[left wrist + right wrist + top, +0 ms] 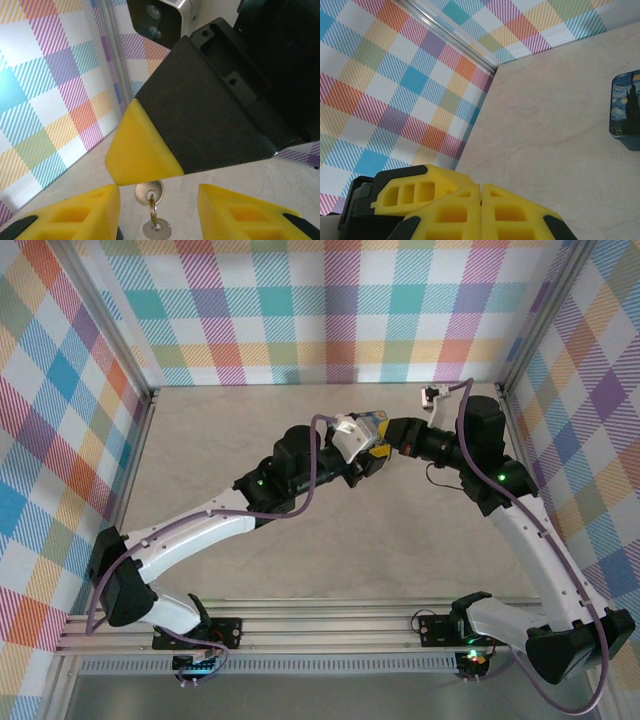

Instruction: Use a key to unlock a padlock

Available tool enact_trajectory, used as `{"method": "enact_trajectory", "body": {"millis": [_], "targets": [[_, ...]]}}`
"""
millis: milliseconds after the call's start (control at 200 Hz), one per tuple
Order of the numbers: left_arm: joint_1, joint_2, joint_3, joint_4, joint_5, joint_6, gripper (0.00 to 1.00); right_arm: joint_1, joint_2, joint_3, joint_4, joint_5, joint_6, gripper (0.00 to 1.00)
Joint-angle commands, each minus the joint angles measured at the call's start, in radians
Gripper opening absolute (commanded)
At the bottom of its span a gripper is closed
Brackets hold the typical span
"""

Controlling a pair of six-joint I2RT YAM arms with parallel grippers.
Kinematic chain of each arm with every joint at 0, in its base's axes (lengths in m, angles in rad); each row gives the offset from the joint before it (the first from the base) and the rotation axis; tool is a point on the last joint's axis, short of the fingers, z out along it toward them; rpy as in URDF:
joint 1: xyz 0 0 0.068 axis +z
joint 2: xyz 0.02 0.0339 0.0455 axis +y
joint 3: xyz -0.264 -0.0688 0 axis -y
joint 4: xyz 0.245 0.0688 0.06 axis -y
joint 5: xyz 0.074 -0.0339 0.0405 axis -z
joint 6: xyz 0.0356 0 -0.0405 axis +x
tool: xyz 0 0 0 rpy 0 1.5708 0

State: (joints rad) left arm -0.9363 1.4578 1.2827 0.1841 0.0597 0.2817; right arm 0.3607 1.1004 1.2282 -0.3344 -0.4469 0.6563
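The key's blade is meant for the padlock, but my right gripper's fingers cover it. Next, my left gripper closes on the key's head [149, 191] and pulls the blade clear.
A small silver key [149, 192] juts out from under the yellow fingertips [142, 150] of my right gripper [481, 186], which is shut; the key's blade is hidden behind them. From the key's head hangs a ring with a second key [156, 230]. My left gripper [159, 189] faces it, its two yellow fingers standing apart on either side of the key without touching it. Both grippers meet above the middle of the table [380, 450]. The padlock is out of view.
A blue starry-night tin [625, 112] lies on the beige table [555, 125] at the back, near the middle. Plaid walls with aluminium posts [140, 420] close in the left, back and right sides. A rail [330, 635] carrying the arm bases runs along the near edge.
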Motion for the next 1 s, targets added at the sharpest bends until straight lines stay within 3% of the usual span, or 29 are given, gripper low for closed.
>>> {"method": "enact_trajectory", "body": {"millis": [0, 195, 535, 755, 855, 970, 995], "targets": [[-0.021, 0.020, 0.053, -0.023, -0.006, 0.033, 0.44, 0.007, -0.022, -0.009, 0.014, -0.002, -0.023, 0.00], [-0.032, 0.036, 0.086, -0.074, -0.055, 0.063, 0.39, 0.007, -0.023, -0.022, 0.018, -0.003, -0.005, 0.00], [-0.035, 0.027, 0.085, -0.112, -0.110, 0.079, 0.00, 0.007, -0.014, -0.020, 0.015, 0.003, 0.029, 0.00], [-0.035, 0.012, 0.052, -0.092, -0.105, 0.068, 0.00, 0.007, -0.010, -0.029, 0.026, 0.003, 0.068, 0.06], [-0.035, 0.008, 0.044, -0.089, -0.093, 0.065, 0.00, 0.008, -0.004, -0.024, 0.019, 0.002, 0.072, 0.00], [-0.035, 0.005, 0.032, -0.086, -0.065, 0.068, 0.00, 0.008, 0.003, -0.019, 0.006, 0.004, 0.077, 0.00], [-0.035, 0.005, 0.031, -0.084, -0.062, 0.068, 0.06, 0.008, 0.003, -0.019, 0.002, 0.007, 0.080, 0.00]]}}
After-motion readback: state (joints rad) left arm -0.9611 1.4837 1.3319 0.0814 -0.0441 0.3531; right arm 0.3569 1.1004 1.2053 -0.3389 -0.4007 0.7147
